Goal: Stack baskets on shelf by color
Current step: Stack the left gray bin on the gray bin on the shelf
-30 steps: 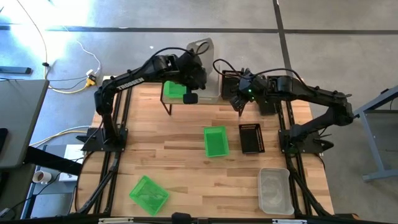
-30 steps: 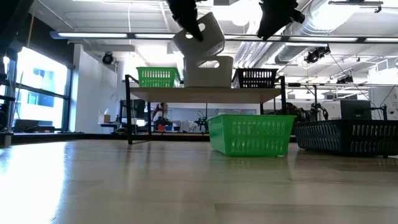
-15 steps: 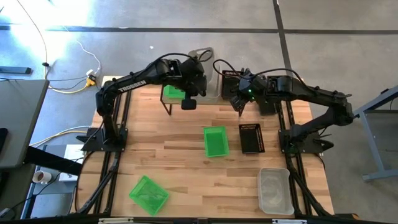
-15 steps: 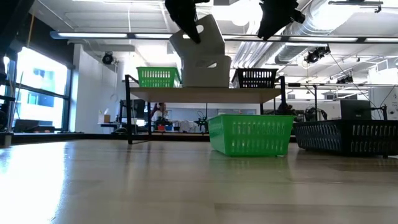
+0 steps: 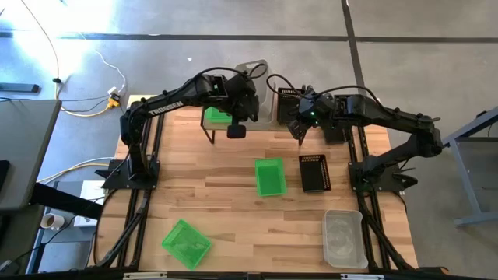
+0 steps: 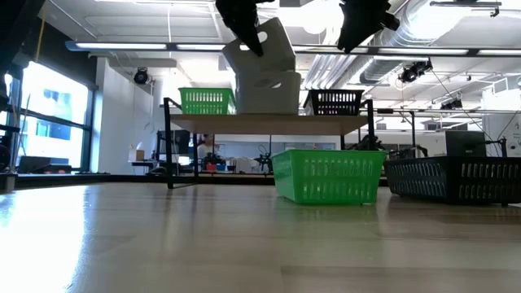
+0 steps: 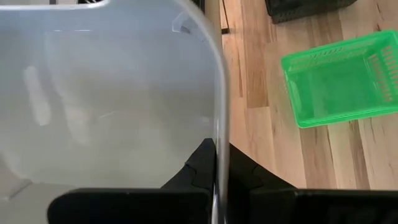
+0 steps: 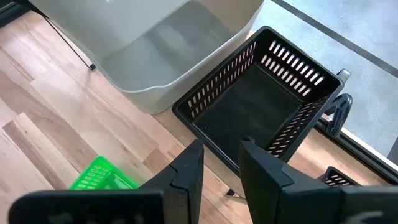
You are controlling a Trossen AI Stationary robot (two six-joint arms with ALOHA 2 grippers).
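I should lower my left gripper's whitish basket in, regrip its rim and set it level, because it hangs tilted (image 6: 274, 54) over the whitish one on the shelf (image 6: 269, 96).
The shelf (image 6: 203, 122) stands at the table's far edge. On it sit a green basket (image 6: 207, 100), a whitish basket (image 6: 273, 95) and a black basket (image 6: 335, 102). My left gripper (image 7: 216, 163) is shut on a second whitish basket (image 6: 262, 45), which hangs tilted just above the one on the shelf. Whether the two touch, I cannot tell. My right gripper (image 8: 221, 163) hovers open high above the near rim of the black basket (image 8: 261, 106) and touches nothing. My left gripper pinches one side wall of the whitish basket at its rim (image 7: 217, 140), one finger inside the basket and one outside. The fingers slant down from the table's near-left side. The basket is tilted, open side toward the gripper, and lifted above the shelf.
On the tabletop lie a green basket (image 5: 270, 176) and a black basket (image 5: 314, 173) at the middle, another green one (image 5: 185, 243) near left and a whitish one (image 5: 345, 237) near right. Another black basket (image 8: 339, 177) shows by the shelf's right end.
My left gripper has carried the whitish basket a little toward the table's near edge and down, closer over the whitish basket on the shelf, tipping it slightly. It has kept still for the last half second.
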